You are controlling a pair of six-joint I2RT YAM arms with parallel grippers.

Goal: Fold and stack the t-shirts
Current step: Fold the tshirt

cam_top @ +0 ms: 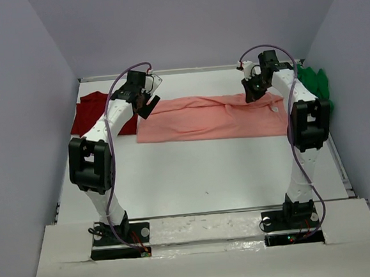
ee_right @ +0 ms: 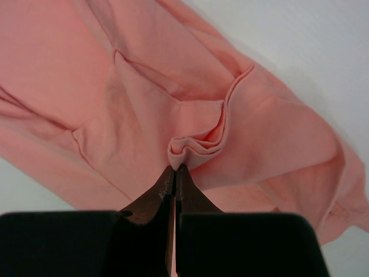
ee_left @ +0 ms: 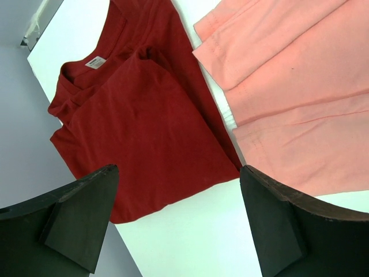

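Observation:
The pinched fold point(ee_right: 199, 143) is over the pink t-shirt's body and the way is clear. My right gripper should keep moving toward the shirt's near edge point(cam_top: 244, 136) and let go there.
The salmon-pink t-shirt point(cam_top: 209, 118) lies spread across the far middle of the table, folded lengthwise. My right gripper point(ee_right: 174, 168) is shut on a pinched fold of the pink t-shirt point(ee_right: 196, 144) near its right end point(cam_top: 253, 96). The dark red t-shirt point(cam_top: 96, 113) lies loosely folded at the far left, its white neck label point(ee_left: 95, 62) showing in the left wrist view. My left gripper point(ee_left: 179, 225) hangs open above the table between the red t-shirt point(ee_left: 144, 127) and the pink t-shirt point(ee_left: 300, 104), holding nothing. The bright green t-shirt point(cam_top: 315, 84) is bunched at the far right edge.
Grey walls enclose the white table point(cam_top: 201, 176) on the left, back and right. A white board point(cam_top: 207, 252) covers the near edge around both arm bases.

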